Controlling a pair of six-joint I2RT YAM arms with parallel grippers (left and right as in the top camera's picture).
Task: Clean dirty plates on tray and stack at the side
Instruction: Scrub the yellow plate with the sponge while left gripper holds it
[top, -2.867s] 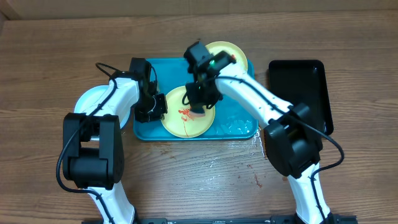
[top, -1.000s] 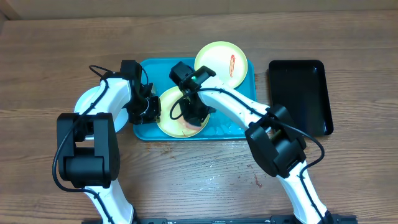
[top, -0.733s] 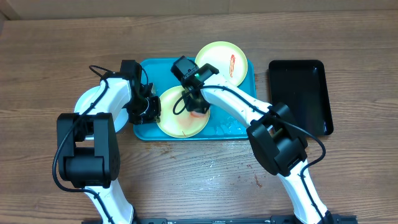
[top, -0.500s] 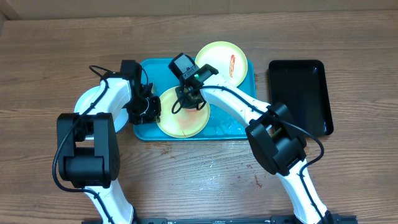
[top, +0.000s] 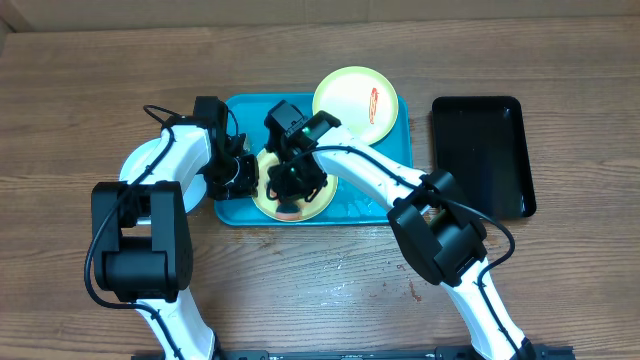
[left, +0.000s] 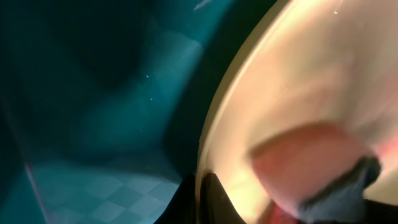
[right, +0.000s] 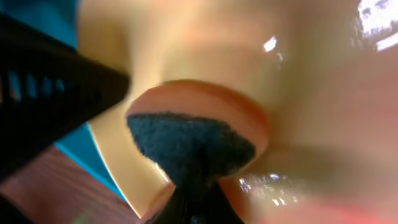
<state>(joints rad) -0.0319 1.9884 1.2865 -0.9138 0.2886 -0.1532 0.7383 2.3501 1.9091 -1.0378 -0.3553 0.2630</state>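
Note:
The sponge is near the plate's front rim (top: 288, 218), but pink smear is still there farther inside. The robot's right gripper should wipe the sponge back across the smear (right: 339, 213).
A yellow-green plate (top: 312, 200) lies in the teal tray (top: 392, 160). My left gripper (top: 244, 176) is shut on the plate's left rim (left: 219, 118), with its fingertips (left: 203, 194) pinching the edge. My right gripper (top: 290, 190) is shut on a pink sponge with a dark scouring side (right: 198, 138) and presses it on this plate (right: 311, 93) near its left front. The sponge also shows in the left wrist view (left: 311, 163). A second yellow-green plate (top: 357, 97) with a red smear rests on the tray's far right corner. A pale blue plate (top: 138, 165) lies on the table under my left arm.
A narrow black tray (top: 480, 150) lies on the table to the right of the teal tray. Wet patches shine in the teal tray's front right corner (top: 375, 203). The wooden table (top: 320, 290) lies bare in front of the tray.
My right gripper has swept the sponge across the plate, from its front right up to the far side and then down to the left front. The plate's red smear still shows in part.

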